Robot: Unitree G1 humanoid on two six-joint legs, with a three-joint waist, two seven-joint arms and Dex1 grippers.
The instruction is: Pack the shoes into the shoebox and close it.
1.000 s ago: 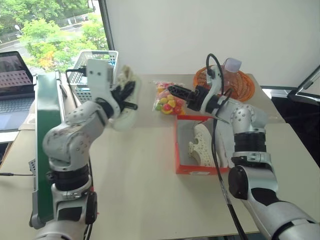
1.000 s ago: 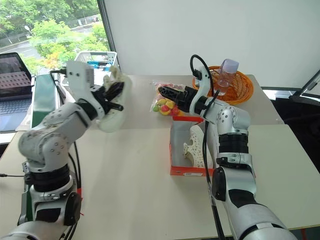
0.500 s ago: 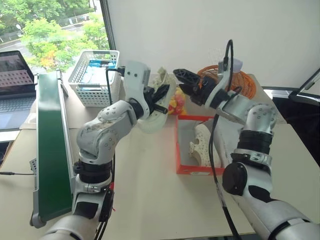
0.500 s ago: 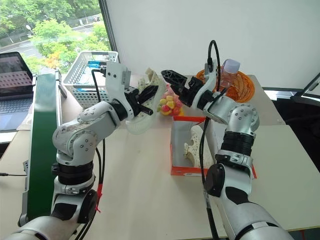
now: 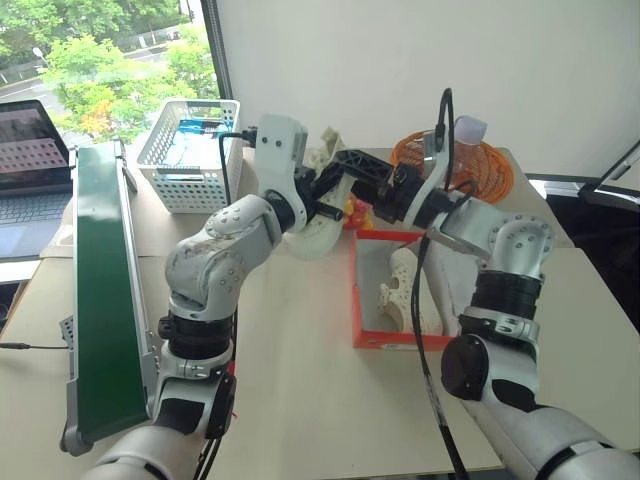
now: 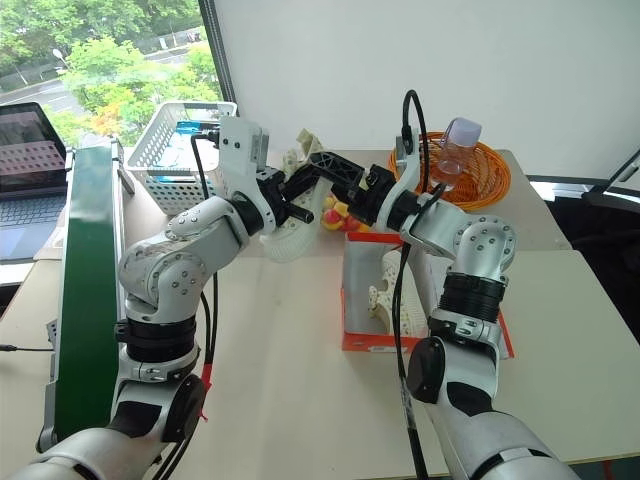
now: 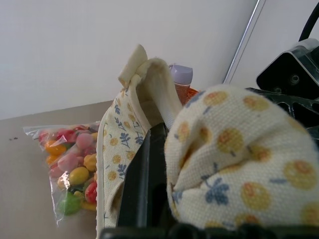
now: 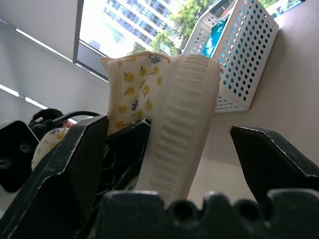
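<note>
The flowered shoe's middle (image 6: 312,201) is in my left gripper to the left of the shoebox, so my right gripper should grab the shoe's free heel end (image 6: 303,149) and lower the shoe next to the other shoe.
My left gripper (image 5: 322,196) is shut on a cream shoe (image 5: 316,232) with a yellow-and-blue flower print and a ribbed sole, held in the air to the left of the shoebox. In the left wrist view the printed fabric of the shoe (image 7: 229,149) bulges beside a black finger (image 7: 144,184). My right gripper (image 6: 312,172) is open, one finger on each side of the shoe's ribbed sole (image 8: 177,124); I cannot tell whether the fingers touch it. The red-orange shoebox (image 5: 356,290) lies open on the table. In it lies the other shoe (image 5: 403,290), cream-white with a flower print.
A bag of coloured toy fruit (image 6: 335,212) lies just behind the shoebox. At the back right is an orange wicker basket (image 5: 480,165) holding a clear bottle (image 5: 466,128). A white mesh basket (image 5: 190,150) stands back left, beside a green board (image 5: 100,290) and a laptop (image 5: 30,150).
My left arm carried the shoe to the right, up to the right gripper. The right gripper rolled and drew back a little, and its open fingers now straddle the shoe.
</note>
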